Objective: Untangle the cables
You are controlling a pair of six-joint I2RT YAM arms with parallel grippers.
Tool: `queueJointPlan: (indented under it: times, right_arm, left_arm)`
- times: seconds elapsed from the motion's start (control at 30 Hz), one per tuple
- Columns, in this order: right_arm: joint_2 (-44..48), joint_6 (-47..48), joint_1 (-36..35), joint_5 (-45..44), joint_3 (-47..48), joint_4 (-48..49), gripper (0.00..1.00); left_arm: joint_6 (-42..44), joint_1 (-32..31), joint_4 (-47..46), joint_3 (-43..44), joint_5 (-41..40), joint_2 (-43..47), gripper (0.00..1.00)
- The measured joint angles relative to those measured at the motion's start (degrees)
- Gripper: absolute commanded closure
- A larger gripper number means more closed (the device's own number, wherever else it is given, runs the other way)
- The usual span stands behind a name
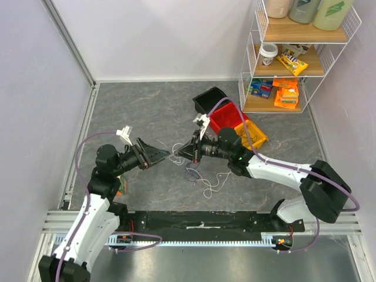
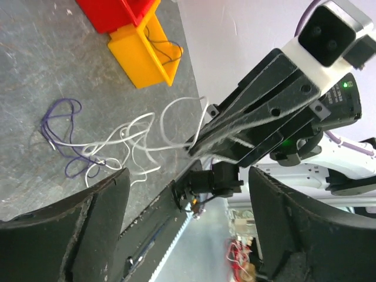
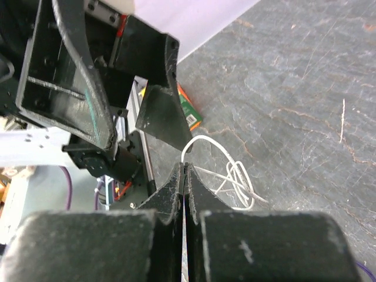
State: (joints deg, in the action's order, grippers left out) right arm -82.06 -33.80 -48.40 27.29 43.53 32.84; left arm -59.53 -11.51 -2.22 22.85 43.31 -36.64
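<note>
The white cable [image 3: 204, 138] is bunched in a small coil [image 3: 238, 181] by the fingers of the robot's right gripper, so the left gripper should take hold of a part of the white cable before the right gripper pulls away.
The cables lie mid-table as thin strands: a white one [image 1: 174, 156] between the two grippers, a purple one [image 1: 192, 172], and more white loops [image 1: 214, 183] nearer the front. My right gripper [image 3: 185, 168] is shut on the end of a white cable [image 3: 226, 161], which arcs from its tip down to a small coil on the table. My left gripper [image 2: 188, 175] stands wide open with nothing between its fingers [image 2: 94, 223], facing the right gripper [image 2: 258, 117] tip to tip. The left wrist view also shows white cables [image 2: 138, 138] and a purple cable [image 2: 63, 126] on the table.
A black bin [image 1: 208, 100], a red bin [image 1: 226, 116] and a yellow bin [image 1: 251, 135] stand at the back right, beside a white wire shelf [image 1: 294, 59] with snacks. A small orange-green pack [image 1: 122, 187] lies by the left arm. A black rail [image 1: 200, 223] runs along the front edge.
</note>
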Motion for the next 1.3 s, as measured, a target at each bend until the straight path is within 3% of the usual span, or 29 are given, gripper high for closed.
queueJointPlan:
  times: [0.1, 0.2, 0.37, 0.63, 0.87, 1.1, 1.2, 1.3]
  right_arm:
    - [2.34, -2.12, 1.38, 0.61, 0.00, -0.33, 1.00]
    - [3.72, -4.85, 3.19, 3.06, 0.00, -0.26, 1.00]
    - [4.68, -9.29, 5.14, 7.26, 0.00, -0.24, 1.00]
    - [5.46, -14.29, 5.51, 13.09, 0.00, 2.29, 1.00]
    - [5.46, -15.96, 5.51, 16.00, 0.00, 3.17, 1.00]
    - [5.46, -16.61, 5.51, 16.94, 0.00, 3.61, 1.00]
    - [5.62, -14.27, 5.51, 15.80, 0.22, 0.50, 1.00]
    - [6.38, -8.48, 5.51, 11.30, 2.45, -9.81, 1.00]
  left_arm:
    - [3.06, 0.00, 3.80, 0.09, -3.19, 5.57, 0.39]
    - [5.42, 0.02, 4.59, -0.24, -4.57, 7.80, 0.40]
    - [8.79, -0.92, 3.74, -2.58, -4.50, 3.65, 0.29]
    - [12.09, -6.12, -0.59, -2.67, -5.81, -2.60, 0.34]
    - [12.57, -7.80, -4.90, -2.69, -7.23, -3.98, 0.56]
    - [12.28, -8.83, -10.36, -3.26, -6.56, -6.67, 0.98]
    - [12.24, -9.11, -10.36, -4.11, -7.65, -4.90, 0.98]
    - [12.39, -9.22, -8.72, -5.77, -11.63, 2.38, 0.98]
